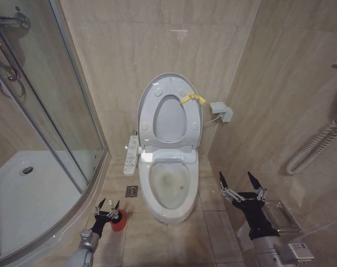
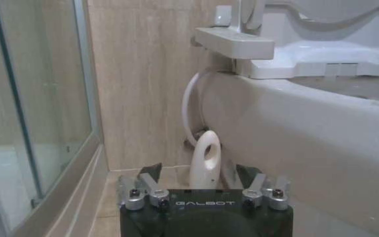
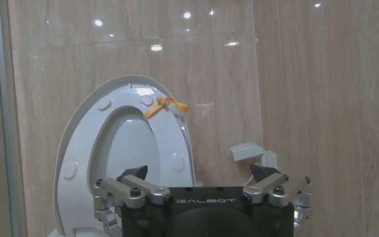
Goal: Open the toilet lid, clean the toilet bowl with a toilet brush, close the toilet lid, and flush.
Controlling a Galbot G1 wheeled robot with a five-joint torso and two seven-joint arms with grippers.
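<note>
I expect the toilet brush to slide out and the base to stay behind when I lift, because the toilet brush's white handle sticks up from the cup-like red base.
The toilet lid stands raised against the back wall, a yellow tag at its edge; the right wrist view shows the lid and the tag too. Below it the toilet bowl lies uncovered, with yellowish-brown stains inside. The toilet brush's red base sits on the floor left of the bowl. My left gripper is open around the brush's white looped handle, fingers on either side of it, without touching. My right gripper hovers open to the right of the bowl, holding nothing.
A glass shower enclosure with a white tray fills the left. A long remote panel hangs beside the toilet, a floor drain below it. A white wall box, a coiled hose and a metal holder are on the right wall.
</note>
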